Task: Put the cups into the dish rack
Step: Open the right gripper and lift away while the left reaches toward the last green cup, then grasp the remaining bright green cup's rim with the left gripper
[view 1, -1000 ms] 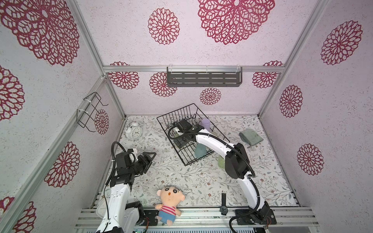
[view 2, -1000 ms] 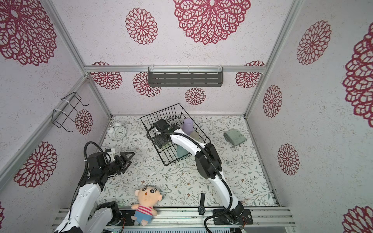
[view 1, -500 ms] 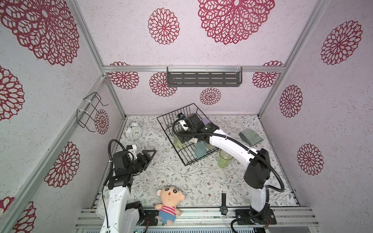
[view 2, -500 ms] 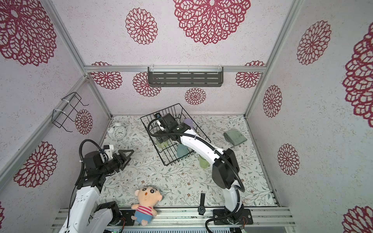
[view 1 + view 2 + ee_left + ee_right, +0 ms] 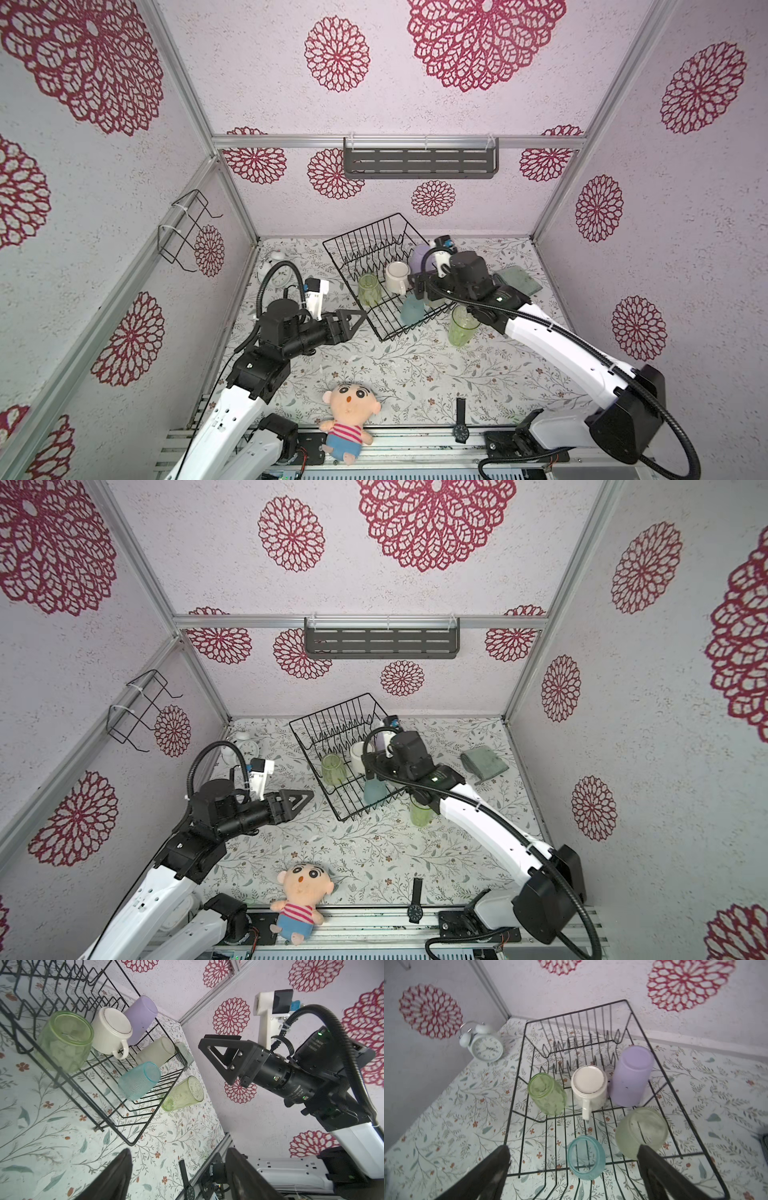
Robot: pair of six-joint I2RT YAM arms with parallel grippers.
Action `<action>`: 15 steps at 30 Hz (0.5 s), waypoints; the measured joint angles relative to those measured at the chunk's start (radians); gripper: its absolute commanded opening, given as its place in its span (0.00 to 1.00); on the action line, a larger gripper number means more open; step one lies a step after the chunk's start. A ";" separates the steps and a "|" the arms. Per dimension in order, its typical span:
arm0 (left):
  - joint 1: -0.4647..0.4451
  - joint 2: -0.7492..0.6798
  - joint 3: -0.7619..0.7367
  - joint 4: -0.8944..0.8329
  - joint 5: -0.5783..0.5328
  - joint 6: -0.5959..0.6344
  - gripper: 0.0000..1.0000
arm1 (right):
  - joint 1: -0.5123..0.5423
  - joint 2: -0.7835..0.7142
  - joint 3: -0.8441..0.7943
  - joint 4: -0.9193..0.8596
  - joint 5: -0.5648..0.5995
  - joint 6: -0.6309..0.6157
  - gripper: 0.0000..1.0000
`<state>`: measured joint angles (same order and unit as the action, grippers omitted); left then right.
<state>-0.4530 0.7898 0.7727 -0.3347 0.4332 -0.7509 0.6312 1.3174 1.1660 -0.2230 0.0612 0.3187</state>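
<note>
My left gripper is heading for the green tumbler (image 5: 461, 328) outside the dish rack, which stands with its rim up and free, so it should keep going there and close on the tumbler's rim (image 5: 453, 316).
The black wire dish rack (image 5: 337, 266) holds five upturned cups: a clear green tumbler (image 5: 368, 288), a white mug (image 5: 397, 276), a lilac tumbler (image 5: 419, 257), a teal tumbler (image 5: 412, 311) and a frosted beige tumbler (image 5: 641, 1132). Another green tumbler (image 5: 460, 330) stands mouth-up on the table just outside the rack's near right corner. My right gripper (image 5: 574, 1152) hangs open and empty over the rack's near end, above the teal tumbler. Left of the rack, my left gripper (image 5: 353, 318) is open and empty, pointing at it.
An alarm clock (image 5: 272, 270) sits by the left wall and a folded green cloth (image 5: 517, 280) lies right of the rack. A plush doll (image 5: 349, 409) and a wristwatch (image 5: 460, 422) lie at the front edge. A grey shelf (image 5: 419, 160) and a wire holder (image 5: 187, 230) hang on the walls.
My right gripper has drawn back from the rack's left side, over the green tumbler, to its right near end. The left gripper has moved right toward the rack.
</note>
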 measured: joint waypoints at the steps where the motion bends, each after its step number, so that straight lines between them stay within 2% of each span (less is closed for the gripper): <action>1: -0.059 0.025 0.019 -0.002 -0.055 0.012 0.73 | -0.035 -0.033 -0.048 0.022 -0.027 0.023 0.99; 4: -0.215 0.113 0.076 -0.010 -0.180 0.045 0.73 | -0.109 -0.122 -0.176 0.071 -0.055 0.084 0.98; 7: -0.338 0.231 0.145 -0.018 -0.290 0.068 0.73 | -0.142 -0.210 -0.271 0.093 -0.032 0.134 0.96; 12: -0.452 0.413 0.226 -0.021 -0.429 0.082 0.73 | -0.188 -0.330 -0.342 0.095 0.067 0.212 0.96; 15: -0.496 0.518 0.281 -0.025 -0.464 0.088 0.73 | -0.214 -0.388 -0.380 0.095 0.131 0.259 0.95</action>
<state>-0.9489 1.3079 1.0538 -0.3595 -0.0311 -0.6632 0.4168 0.9298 0.7856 -0.1280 0.1925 0.5781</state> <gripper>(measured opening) 0.731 0.956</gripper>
